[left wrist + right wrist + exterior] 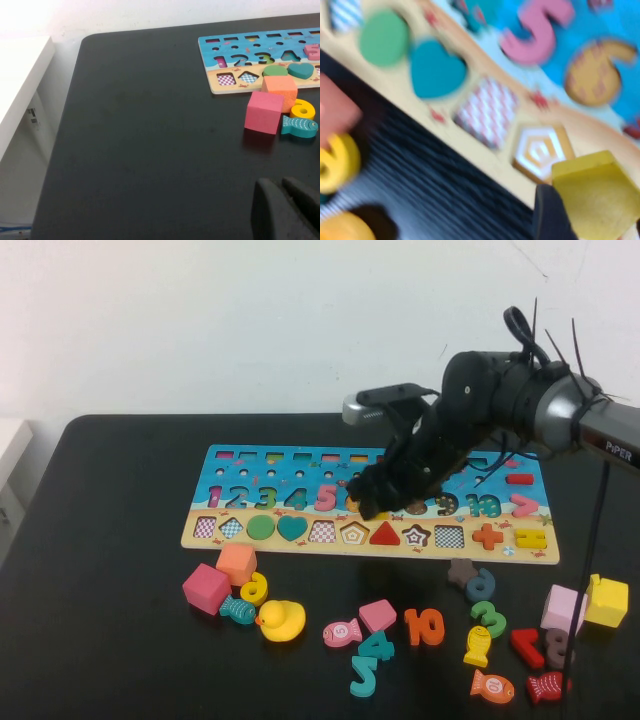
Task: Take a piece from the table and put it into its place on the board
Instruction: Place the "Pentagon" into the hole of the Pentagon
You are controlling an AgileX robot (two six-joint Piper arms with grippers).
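I should bring the yellow pentagon (380, 516), hanging off its slot toward the red triangle, back over the empty pentagon slot (354, 533) with my right gripper before lowering it.
My right gripper (368, 502) hovers low over the middle of the board (230, 454), shut on the piece (597, 195), a flat yellow pentagon. One dark finger (551, 216) presses its side; the other finger is out of view. The piece hangs just beside the empty pentagon slot (542, 150), which lies between a checked square slot and the red triangle (384, 533). In the high view the gripper hides most of the piece. My left gripper (282, 200) hovers high over the bare table (150, 140), apart from the board, fingers together with nothing between them.
Loose pieces lie in front of the board: pink cube (206, 587), orange cube (236, 564), yellow duck (281, 620), orange 10 (424, 626), yellow cube (607, 601), plus fish and numbers at the front right. A white shelf (20, 80) stands off the table's left edge.
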